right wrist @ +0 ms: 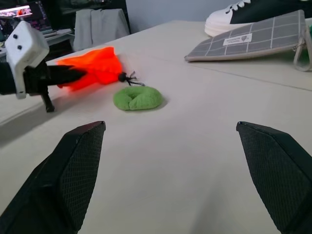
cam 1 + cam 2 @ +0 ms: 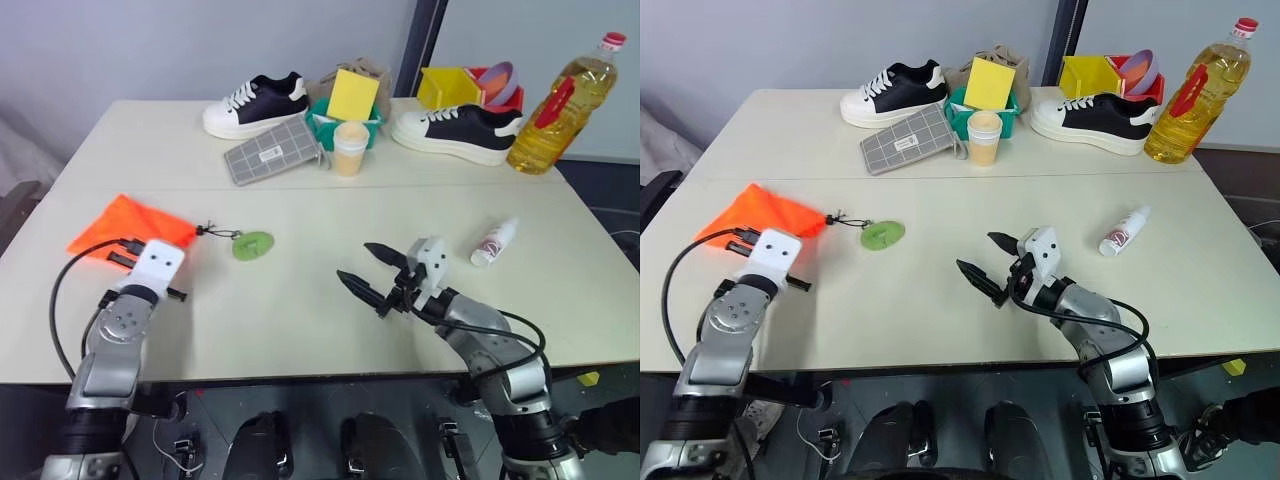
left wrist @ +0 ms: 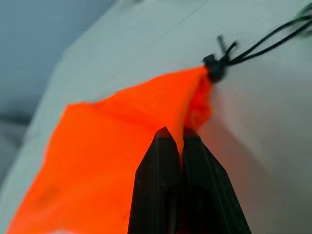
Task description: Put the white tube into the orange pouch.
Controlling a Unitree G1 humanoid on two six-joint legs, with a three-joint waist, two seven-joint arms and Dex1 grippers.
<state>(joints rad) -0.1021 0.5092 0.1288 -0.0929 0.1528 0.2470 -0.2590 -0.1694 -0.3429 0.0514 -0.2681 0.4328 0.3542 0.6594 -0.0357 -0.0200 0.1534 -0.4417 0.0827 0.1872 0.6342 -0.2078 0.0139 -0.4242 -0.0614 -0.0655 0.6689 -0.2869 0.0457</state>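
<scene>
My left gripper should pull the orange pouch point(image 2: 143, 224) toward the middle while my right gripper gets the tube point(image 2: 495, 242), because the pouch is lying far from that white tube.
The orange pouch point(image 2: 120, 225) lies flat at the table's left side. Its dark cord runs right to a soft green plush ring point(image 2: 252, 245). My left gripper point(image 3: 176, 131) is shut on the pouch fabric close to the gathered neck, and a sliver of orange shows between its fingertips. The white tube point(image 2: 494, 242) lies on the table at the right, apart from both grippers. Left of the tube and nearer the front edge, my right gripper point(image 2: 355, 260) hovers open with nothing in it, pointing toward the green plush ring point(image 1: 138, 97) and the pouch point(image 1: 95, 68).
Along the back edge stand two black-and-white sneakers point(image 2: 255, 103) point(image 2: 455, 130), a grey checked case point(image 2: 272, 153), a green basket point(image 2: 340, 120) with a yellow card, a paper cup point(image 2: 350, 148), a yellow bin point(image 2: 450, 85) and a large oil bottle point(image 2: 560, 105).
</scene>
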